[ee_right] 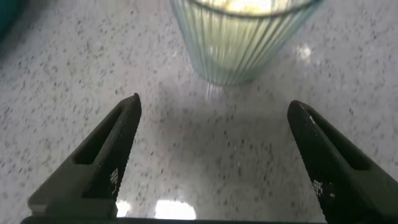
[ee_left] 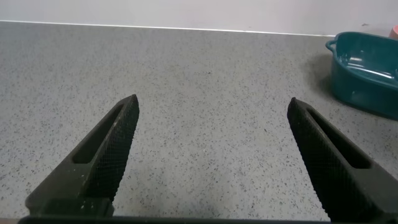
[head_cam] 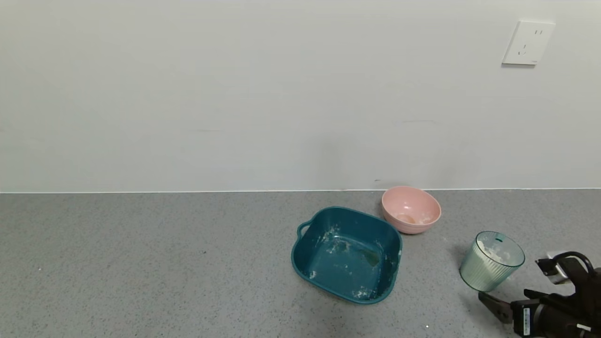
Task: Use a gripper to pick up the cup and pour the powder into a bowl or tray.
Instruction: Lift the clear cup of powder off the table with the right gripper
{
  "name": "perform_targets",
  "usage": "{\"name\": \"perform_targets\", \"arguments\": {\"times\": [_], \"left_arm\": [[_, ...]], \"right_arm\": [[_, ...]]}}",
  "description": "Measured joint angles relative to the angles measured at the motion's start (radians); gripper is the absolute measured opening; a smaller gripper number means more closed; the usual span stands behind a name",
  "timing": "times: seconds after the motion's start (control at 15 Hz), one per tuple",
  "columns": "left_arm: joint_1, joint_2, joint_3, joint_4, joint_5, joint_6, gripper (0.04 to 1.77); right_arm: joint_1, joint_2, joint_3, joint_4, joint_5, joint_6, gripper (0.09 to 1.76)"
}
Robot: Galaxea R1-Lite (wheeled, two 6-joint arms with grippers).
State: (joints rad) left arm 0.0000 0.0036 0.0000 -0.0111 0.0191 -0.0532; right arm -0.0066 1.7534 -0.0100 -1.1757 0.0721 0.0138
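The main heap (head_cam: 486, 269) will slide out in a clump and part of it will stay behind when the robot pours, because white powder sticks to the cup's inside (head_cam: 482, 248).
The ribbed translucent green-blue cup (head_cam: 488, 267) stands upright on the grey counter at the right, with white powder (head_cam: 494, 253) inside. My right gripper (head_cam: 516, 287) is open and empty, just short of the cup on its near right side and apart from it. In the right wrist view the cup (ee_right: 239, 43) stands just beyond the spread fingertips of the right gripper (ee_right: 211, 109). The dark teal tub (head_cam: 300, 256) sits left of the cup, smeared with powder traces. My left gripper (ee_left: 212, 102) is open and empty over bare counter, with the tub (ee_left: 364, 71) far off to one side.
A round pink bowl (head_cam: 411, 209) sits behind the tub, near the white wall. A wall socket (head_cam: 528, 42) is high at the right. The grey speckled counter (head_cam: 141, 263) stretches to the left.
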Motion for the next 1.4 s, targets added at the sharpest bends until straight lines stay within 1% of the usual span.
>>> {"name": "perform_targets", "arguments": {"times": [0.2, 0.67, 0.87, 1.13, 1.4], "left_arm": [[0.000, 0.000, 0.000, 0.000, 0.000, 0.000, 1.72], [0.000, 0.000, 0.000, 0.000, 0.000, 0.000, 1.72], [0.000, 0.000, 0.000, 0.000, 0.000, 0.000, 1.72], [0.000, 0.000, 0.000, 0.000, 0.000, 0.000, 1.72], [0.000, 0.000, 0.000, 0.000, 0.000, 0.000, 1.72]], "right_arm": [[-0.013, 0.100, 0.007, -0.139, 0.000, -0.012, 1.71], [-0.036, 0.280, 0.009, -0.377, -0.002, -0.034, 1.71], [-0.038, 0.319, 0.001, -0.387, -0.004, -0.040, 1.71], [-0.026, 0.330, -0.010, -0.386, -0.004, -0.040, 1.71], [-0.024, 0.332, -0.064, -0.386, -0.001, -0.040, 1.71]]}}
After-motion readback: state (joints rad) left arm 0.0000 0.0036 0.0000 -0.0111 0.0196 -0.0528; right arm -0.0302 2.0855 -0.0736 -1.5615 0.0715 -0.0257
